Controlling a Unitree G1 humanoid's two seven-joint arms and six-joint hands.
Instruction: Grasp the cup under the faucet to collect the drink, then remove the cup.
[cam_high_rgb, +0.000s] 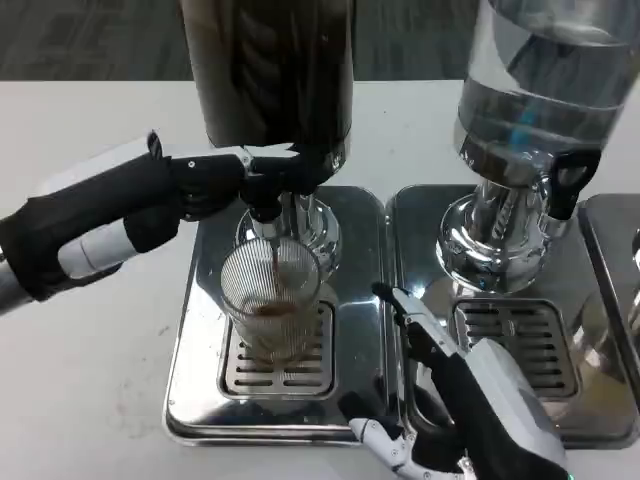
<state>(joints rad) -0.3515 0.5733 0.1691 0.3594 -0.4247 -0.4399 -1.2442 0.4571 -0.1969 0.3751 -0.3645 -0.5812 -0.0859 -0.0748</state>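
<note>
I expect the cup (270, 303) to hold only a shallow drink, well below its rim, when I carry it away, because the brown stream (275, 260) is thin.
A clear ribbed cup (272, 300) stands on the drain grate (250, 375) of the left drip tray, right under the black faucet (265, 208) of the dark drink dispenser (270, 70). A little brown drink lies in its bottom, and a thin brown stream runs down into it. My left hand (195, 185) reaches in from the left, and its fingers (262, 170) grip the faucet lever. To the right of the cup and nearer me, my right hand (455, 390) holds nothing, with its fingers spread. It is apart from the cup.
A second dispenser (540, 90) with clear liquid stands on the right over its own shiny tray (600, 425). The chrome rim of the left tray (190, 400) rises above the white table (80, 380). Another metal tray edge (620, 240) shows at far right.
</note>
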